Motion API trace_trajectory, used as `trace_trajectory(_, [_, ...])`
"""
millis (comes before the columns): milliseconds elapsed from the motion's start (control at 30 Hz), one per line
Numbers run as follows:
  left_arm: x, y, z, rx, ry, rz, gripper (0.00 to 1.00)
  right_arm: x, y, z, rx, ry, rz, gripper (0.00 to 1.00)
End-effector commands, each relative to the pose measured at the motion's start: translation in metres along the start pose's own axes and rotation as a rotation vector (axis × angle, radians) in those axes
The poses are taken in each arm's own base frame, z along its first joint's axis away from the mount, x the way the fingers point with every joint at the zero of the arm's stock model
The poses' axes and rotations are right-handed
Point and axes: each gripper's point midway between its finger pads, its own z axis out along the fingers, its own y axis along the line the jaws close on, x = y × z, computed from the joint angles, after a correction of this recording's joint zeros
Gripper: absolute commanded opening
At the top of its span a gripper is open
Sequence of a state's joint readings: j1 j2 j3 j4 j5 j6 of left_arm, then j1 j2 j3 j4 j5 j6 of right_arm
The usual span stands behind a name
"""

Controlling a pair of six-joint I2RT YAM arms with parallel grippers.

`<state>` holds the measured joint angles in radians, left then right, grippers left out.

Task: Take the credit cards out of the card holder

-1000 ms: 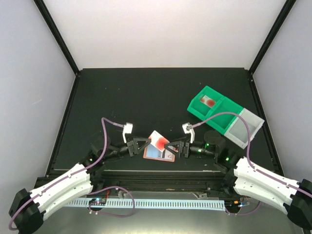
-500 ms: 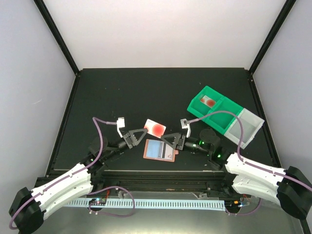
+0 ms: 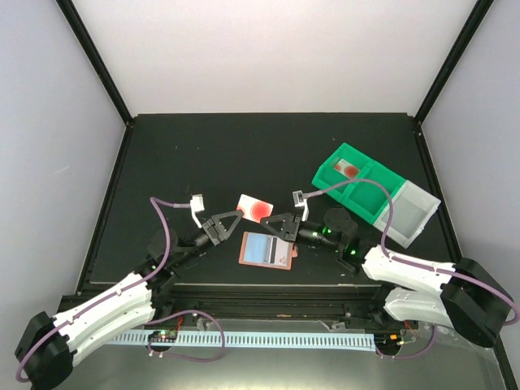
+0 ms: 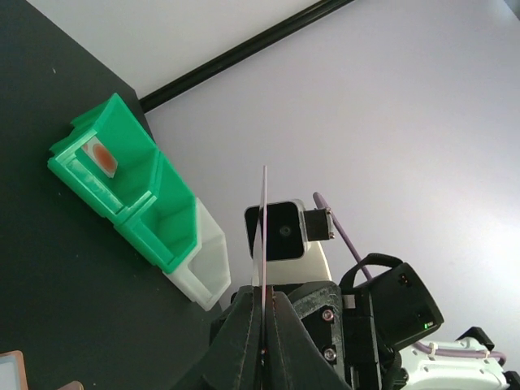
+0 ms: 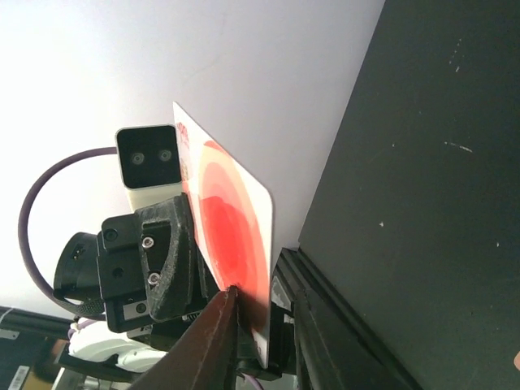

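Note:
I should pass the red-disc card (image 3: 255,208) from my left gripper to my right gripper, because my left gripper holds it far from the green bin (image 3: 343,172). My right gripper should then carry the card there.
The salmon-pink card holder (image 3: 280,262) lies open on the black table near the front, with a white, dark-striped credit card (image 3: 260,247) still in it. Just beyond it, my left gripper (image 3: 241,215) is shut on a white credit card with a red disc (image 3: 255,209) and holds it off the table. That card shows edge-on (image 4: 264,236) in the left wrist view, pinched at my left gripper (image 4: 264,296). My right gripper (image 3: 273,220) faces it. In the right wrist view the red-disc card (image 5: 231,231) stands between the jaws of my right gripper (image 5: 264,296). One finger (image 5: 219,321) touches its face and the other stands off it.
A green compartment bin (image 3: 361,185) with a white end section (image 3: 405,214) sits at the right rear. It holds a card with a red mark (image 3: 348,169). The bin also shows in the left wrist view (image 4: 122,191). Black frame posts edge the table.
My left gripper has carried the red-disc card up and back, off the holder. My right gripper has moved left to it, and its jaws have narrowed around the card.

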<state>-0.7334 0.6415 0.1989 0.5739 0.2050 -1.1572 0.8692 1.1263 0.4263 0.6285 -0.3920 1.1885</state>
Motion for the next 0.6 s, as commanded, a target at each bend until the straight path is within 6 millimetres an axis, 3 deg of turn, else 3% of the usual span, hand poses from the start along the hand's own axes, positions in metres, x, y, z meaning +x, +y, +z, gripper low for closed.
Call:
trace_trajectory(0, [-0.0082,-0.0074,-0.0022,0.035,-0.044,-0.002,0.02,-0.0096,0.0217,0.0015,-0.083,-0.037,-0.012,0.21])
trace_trajectory(100, [-0.0083,-0.004,-0.0034,0.025,-0.05,-0.003,0.02,-0.0124,0.0165,-0.0004,-0.068,-0.063,0.003,0.17])
trace_trajectory(233, [-0.0084,-0.0026,-0.0039,0.023,-0.053,-0.008,0.01,-0.0127,0.0228,0.0013,-0.091,-0.055,-0.003,0.02])
trace_trajectory(367, [-0.0074,-0.003,-0.0053,0.018,-0.047,0.003,0.02,-0.0119,0.0209,-0.002,-0.093,-0.063,0.009,0.01])
trace_trajectory(467, [-0.0052,-0.0035,-0.0074,0.014,-0.034,0.044,0.19,-0.0133,0.0181,-0.005,-0.071,-0.077,-0.005,0.01])
trace_trajectory(567, [-0.0043,-0.0048,-0.0087,0.002,-0.022,0.074,0.52,-0.0127,0.0187,-0.0069,-0.041,-0.068,-0.044,0.01])
